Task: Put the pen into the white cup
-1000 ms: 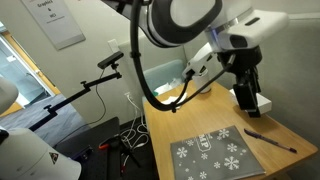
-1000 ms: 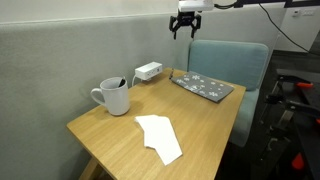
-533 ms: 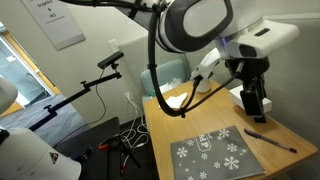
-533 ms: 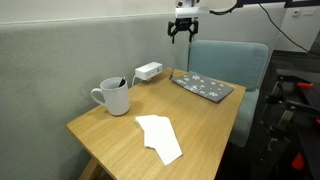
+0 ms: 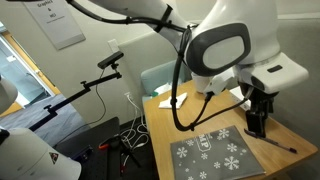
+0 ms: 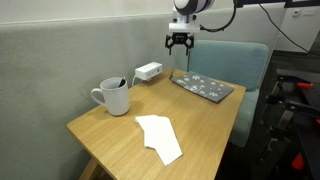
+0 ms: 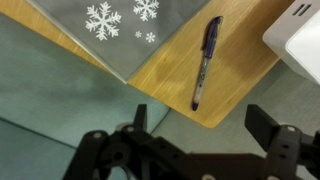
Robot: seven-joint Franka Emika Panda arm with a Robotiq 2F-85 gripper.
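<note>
My gripper should go on descending until its fingers straddle the pen's near end (image 7: pixel 197 98) before it closes, because the pen points into their open gap, free of mat and box.
The pen (image 7: pixel 205 62), dark with a purplish tint, lies flat on the wooden table near its edge, between the grey snowflake mat (image 7: pixel 120 25) and the white box (image 7: pixel 300 35). It also shows in an exterior view (image 5: pixel 275 143). My gripper (image 7: pixel 205 125) is open and empty, hanging above the pen with one finger on each side of it in the wrist view. It shows in both exterior views (image 5: pixel 258 120) (image 6: pixel 180 43). The white cup (image 6: pixel 115 97) stands upright with a handle at the other end of the table, with something dark inside it.
A crumpled white napkin (image 6: pixel 160 137) lies near the cup's end of the wooden table (image 6: pixel 200 125). The snowflake mat (image 6: pixel 205 87) and the white box (image 6: pixel 148 71) sit at the gripper's end. A grey wall and a teal chair (image 6: pixel 235 60) stand behind.
The gripper has come down toward the table end where the pen lies and stayed open. The pen, cup and napkin have not moved.
</note>
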